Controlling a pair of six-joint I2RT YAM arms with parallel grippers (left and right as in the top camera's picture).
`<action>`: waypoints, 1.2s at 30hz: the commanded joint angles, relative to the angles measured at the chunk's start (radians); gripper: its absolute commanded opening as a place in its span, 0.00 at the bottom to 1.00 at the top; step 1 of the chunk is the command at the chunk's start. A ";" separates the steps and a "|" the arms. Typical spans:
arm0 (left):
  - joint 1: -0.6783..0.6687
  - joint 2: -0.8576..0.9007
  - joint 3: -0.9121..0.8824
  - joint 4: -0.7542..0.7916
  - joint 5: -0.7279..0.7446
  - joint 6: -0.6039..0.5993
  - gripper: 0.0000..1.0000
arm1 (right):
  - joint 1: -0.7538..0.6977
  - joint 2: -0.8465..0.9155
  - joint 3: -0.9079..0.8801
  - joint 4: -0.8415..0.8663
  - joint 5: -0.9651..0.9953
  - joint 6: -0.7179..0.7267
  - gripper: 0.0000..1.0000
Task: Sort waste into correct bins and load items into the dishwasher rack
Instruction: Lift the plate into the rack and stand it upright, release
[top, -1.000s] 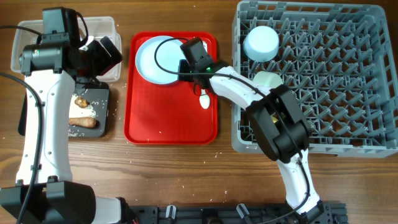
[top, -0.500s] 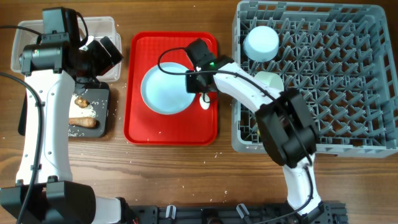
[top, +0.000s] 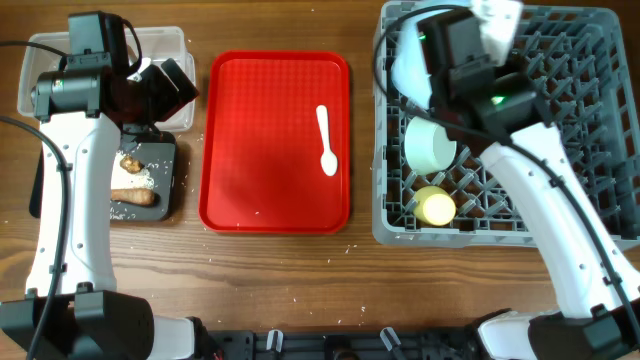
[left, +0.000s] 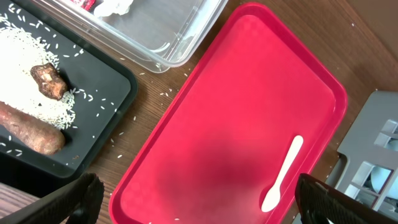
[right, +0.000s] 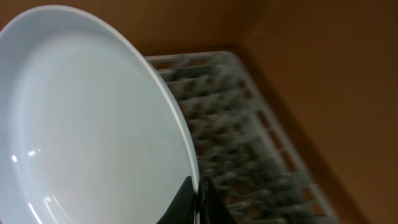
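Observation:
The robot's right gripper should carry the plate across and stand it on edge in the rack's free pegs beside the pale blue bowl (top: 411, 70), because the plate now hangs over that bowl.
My right gripper (right: 198, 194) is shut on the rim of the round white plate (right: 93, 124). It holds the plate on edge above the far left part of the grey dishwasher rack (top: 560, 120). In the overhead view part of the plate's broad face shows beside the right gripper (top: 483, 30). In the rack are a pale blue bowl (top: 404, 66), a white bowl (top: 430, 143) and a yellow cup (top: 436, 206). The white spoon (top: 326, 140) lies on the red tray (top: 260, 180). My left gripper (top: 172, 88) hangs open above the bins, empty (left: 202, 208).
The black tray (left: 106, 87) holds rice (left: 31, 50), a brown lump (left: 48, 81) and a sausage piece (left: 31, 134). The clear tub (left: 155, 37) holds a red wrapper (left: 84, 3) and a white napkin (left: 115, 6). Loose rice grains lie on the wood round the trays.
My right gripper closed on the plate, lifted it off the red tray and carried it right, over the rack. The spoon stayed on the tray. The left arm has not moved.

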 joint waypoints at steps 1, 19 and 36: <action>0.003 0.002 0.003 -0.001 0.005 -0.002 1.00 | -0.090 0.002 -0.002 0.001 0.150 -0.180 0.04; 0.004 0.002 0.003 -0.001 0.005 -0.002 1.00 | -0.304 0.284 -0.003 0.126 -0.257 -0.514 0.04; 0.003 0.002 0.003 -0.001 0.005 -0.002 1.00 | -0.304 0.097 0.002 0.291 -0.220 -0.585 0.04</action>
